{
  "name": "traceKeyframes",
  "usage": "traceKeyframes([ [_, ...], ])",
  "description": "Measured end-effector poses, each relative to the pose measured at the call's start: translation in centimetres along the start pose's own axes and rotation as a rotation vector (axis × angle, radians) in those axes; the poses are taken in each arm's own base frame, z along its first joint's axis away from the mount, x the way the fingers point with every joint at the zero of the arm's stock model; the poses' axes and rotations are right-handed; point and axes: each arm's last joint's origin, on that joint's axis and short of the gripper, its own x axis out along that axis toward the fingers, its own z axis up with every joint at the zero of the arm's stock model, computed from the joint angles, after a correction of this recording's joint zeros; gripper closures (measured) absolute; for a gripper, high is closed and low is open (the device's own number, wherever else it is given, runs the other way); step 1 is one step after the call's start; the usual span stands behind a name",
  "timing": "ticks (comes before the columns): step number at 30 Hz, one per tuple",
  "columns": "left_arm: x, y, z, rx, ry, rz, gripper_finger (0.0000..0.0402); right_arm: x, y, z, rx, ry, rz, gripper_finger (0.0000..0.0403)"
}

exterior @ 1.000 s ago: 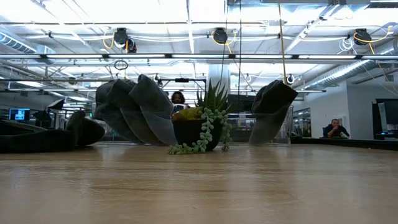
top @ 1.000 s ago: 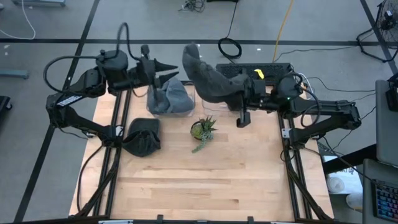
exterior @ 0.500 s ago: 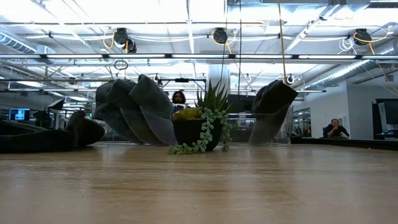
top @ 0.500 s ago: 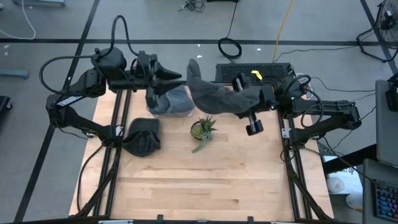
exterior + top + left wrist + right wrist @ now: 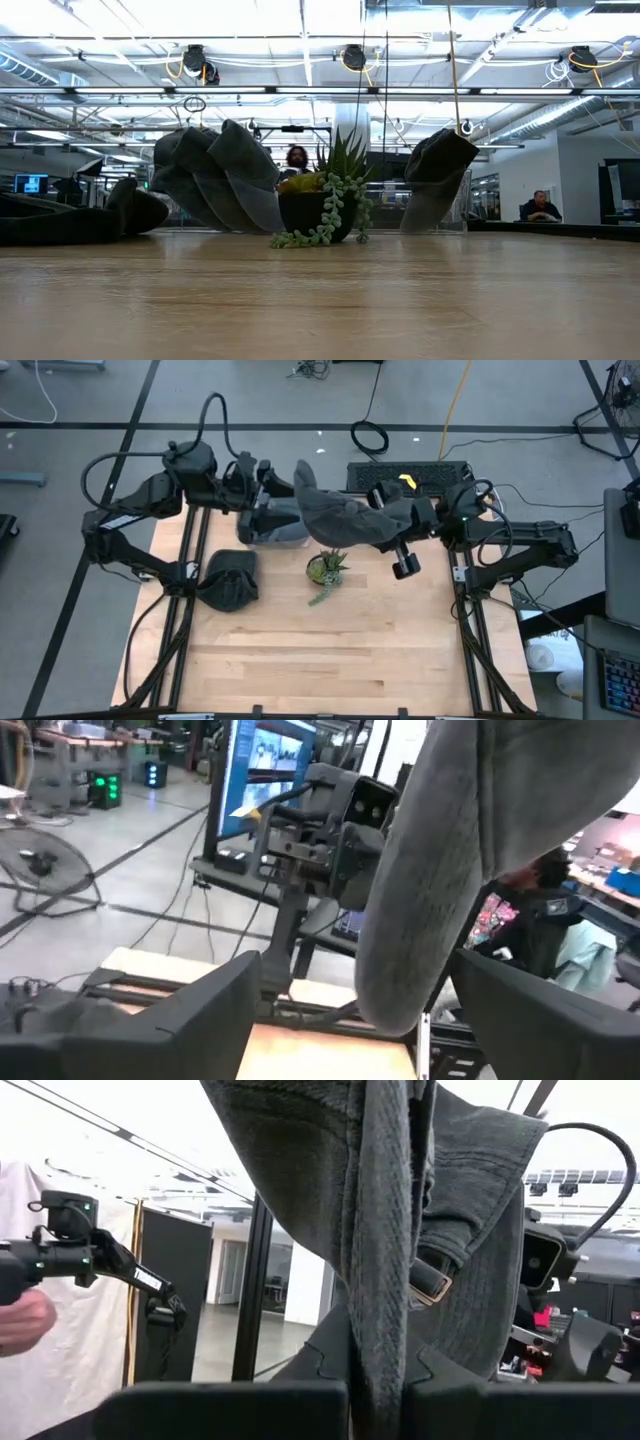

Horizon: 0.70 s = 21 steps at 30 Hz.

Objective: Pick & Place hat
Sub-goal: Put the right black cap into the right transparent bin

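The robot's right gripper is pinching a bunched fold (image 5: 380, 1290) next to the dark grey hat's buckle, so the left gripper should hold the hat's loose end (image 5: 311, 502) while the right gripper takes a new grip.
A dark grey hat (image 5: 335, 510) is held in the air over the table's far middle, with my right gripper (image 5: 388, 522) shut on its right end. Its free end (image 5: 440, 870) reaches between the fingers of my left gripper (image 5: 280, 490). That gripper is open, one finger on each side of the cloth (image 5: 200, 1010), and I see no touch. A lighter grey hat (image 5: 280, 525) lies in a clear bin. Another dark hat (image 5: 228, 582) rests on the table at the left. My right gripper pinches a bunched fold of the hat (image 5: 378, 1350) between its two fingers, just below the strap and buckle (image 5: 430, 1285). The fingers come from the table's right, slanting a little upward. The hat is lifted clear and stretches from the fingers toward the left arm.
A potted succulent (image 5: 327, 568) stands mid-table, just on the near side of the held hat. The clear bin (image 5: 245, 530) sits at the far left under my left gripper. The near half of the wooden table (image 5: 320, 660) is bare. People show in the room beyond (image 5: 540, 207).
My left gripper has opened wide, rolled, and moved toward the table's right until its fingers stand around the hat's free end. My right wrist has turned and tipped upward, swinging the hat's free end from beyond the far edge down toward the left gripper.
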Motion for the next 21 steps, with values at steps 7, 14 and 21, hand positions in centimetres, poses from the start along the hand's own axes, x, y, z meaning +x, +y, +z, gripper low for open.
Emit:
traceKeyframes([
  [7,1.0,-0.5,-0.1,-0.004,-0.001,-0.153,0.0087,0.2,-0.1,-0.5,-0.002,0.013,-0.011,0.0403],
  [14,1.6,-0.7,-0.2,-0.014,0.011,-0.223,0.0165,0.2,-0.2,-0.4,-0.005,0.003,-0.025,0.0403],
  [21,1.5,-0.7,-0.2,-0.031,0.012,-0.225,0.0292,0.2,-0.3,-0.5,0.002,0.020,-0.071,0.0403],
])
